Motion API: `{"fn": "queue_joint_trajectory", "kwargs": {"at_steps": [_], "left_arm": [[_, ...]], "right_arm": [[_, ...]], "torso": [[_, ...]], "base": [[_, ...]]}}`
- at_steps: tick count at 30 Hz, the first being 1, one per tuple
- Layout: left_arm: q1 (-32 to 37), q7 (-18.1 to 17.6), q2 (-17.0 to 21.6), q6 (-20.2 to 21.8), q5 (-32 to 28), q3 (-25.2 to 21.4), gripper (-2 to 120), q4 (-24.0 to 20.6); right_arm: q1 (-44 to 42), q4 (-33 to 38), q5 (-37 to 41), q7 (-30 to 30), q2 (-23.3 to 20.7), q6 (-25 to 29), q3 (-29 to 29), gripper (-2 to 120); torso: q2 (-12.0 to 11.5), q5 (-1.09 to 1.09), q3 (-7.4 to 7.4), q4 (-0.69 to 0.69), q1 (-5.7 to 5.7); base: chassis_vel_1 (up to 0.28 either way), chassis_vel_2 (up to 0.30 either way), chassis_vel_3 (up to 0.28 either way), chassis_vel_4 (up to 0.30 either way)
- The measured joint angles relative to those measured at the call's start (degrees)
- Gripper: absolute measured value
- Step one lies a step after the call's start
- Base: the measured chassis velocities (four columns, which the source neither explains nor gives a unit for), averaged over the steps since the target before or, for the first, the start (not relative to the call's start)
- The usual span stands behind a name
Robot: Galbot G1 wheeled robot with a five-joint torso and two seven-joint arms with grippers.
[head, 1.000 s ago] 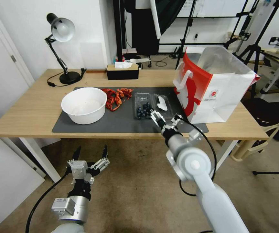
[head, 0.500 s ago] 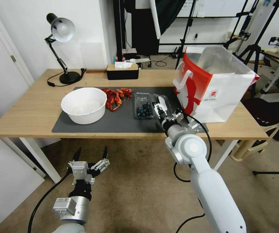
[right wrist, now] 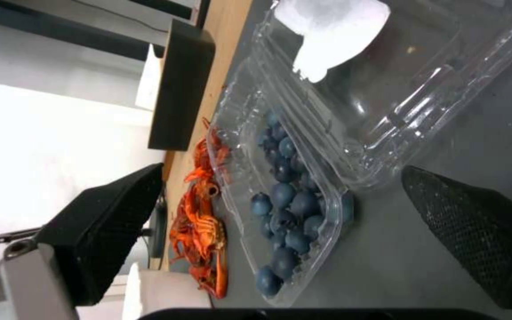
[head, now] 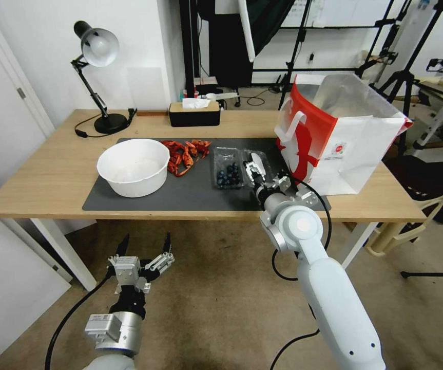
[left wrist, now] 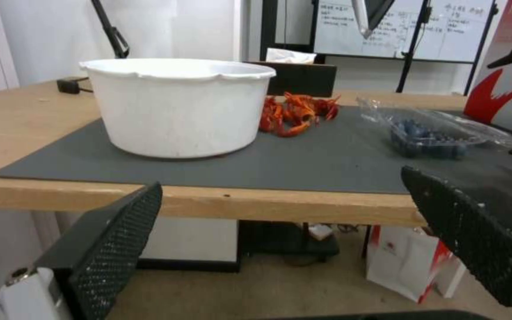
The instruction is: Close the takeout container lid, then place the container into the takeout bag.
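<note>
My gripper will fold the clear lid (head: 268,160), and it will swing over the blueberries like a book cover, because the tray and lid meet along one long shared edge.
The takeout container (head: 227,174) lies open on the grey mat (head: 144,198), blueberries in its tray. Its clear lid (head: 260,160) lies flat beside the tray on the bag's side, white label up. My right gripper (head: 268,176) is open, low over the lid's near end. In the right wrist view the tray (right wrist: 286,213) and lid (right wrist: 398,89) lie between the fingers, untouched. The red-and-white takeout bag (head: 349,146) stands open to the right of the container. My left gripper (head: 145,241) hangs open in front of the table's front edge.
A white bowl (head: 133,167) and red crawfish (head: 183,152) sit on the mat left of the container. A desk lamp (head: 97,77) and a black tissue box (head: 194,114) stand at the table's back. Tripods and a chair crowd the right side.
My right gripper has moved forward from the mat's front edge to the lid's near end, staying open. The left arm has held still.
</note>
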Motion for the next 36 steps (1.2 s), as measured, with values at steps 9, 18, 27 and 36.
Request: {"fn": "queue_joint_trajectory", "kwargs": {"at_steps": [9, 18, 27, 36], "left_arm": [[0.05, -0.08, 0.18, -0.08, -0.21, -0.07, 100, 0.03], [0.14, -0.14, 0.16, -0.35, -0.30, -0.07, 100, 0.38], [0.17, -0.17, 0.03, -0.69, -0.35, 0.01, 100, 0.65], [0.38, -0.18, 0.02, -1.25, -0.45, -0.05, 100, 0.72]], "right_arm": [[0.82, -1.67, 0.10, 0.52, 0.94, 0.55, 0.12, 100], [1.70, -4.13, 0.12, -0.61, 2.11, 1.53, 0.25, 100], [2.64, -5.13, -0.19, -1.31, 2.78, 2.36, 0.32, 100], [3.40, -5.46, -6.52, -2.52, 3.30, 3.82, -1.06, 100]], "torso": [[0.00, 0.00, 0.00, 0.00, 0.00], [0.00, 0.00, 0.00, 0.00, 0.00], [0.01, 0.00, 0.00, 0.00, 0.00], [0.01, 0.00, 0.00, 0.00, 0.00]], "base": [[0.000, 0.000, 0.000, 0.000], [0.000, 0.000, 0.000, 0.000], [0.000, 0.000, 0.000, 0.000], [0.000, 0.000, 0.000, 0.000]]}}
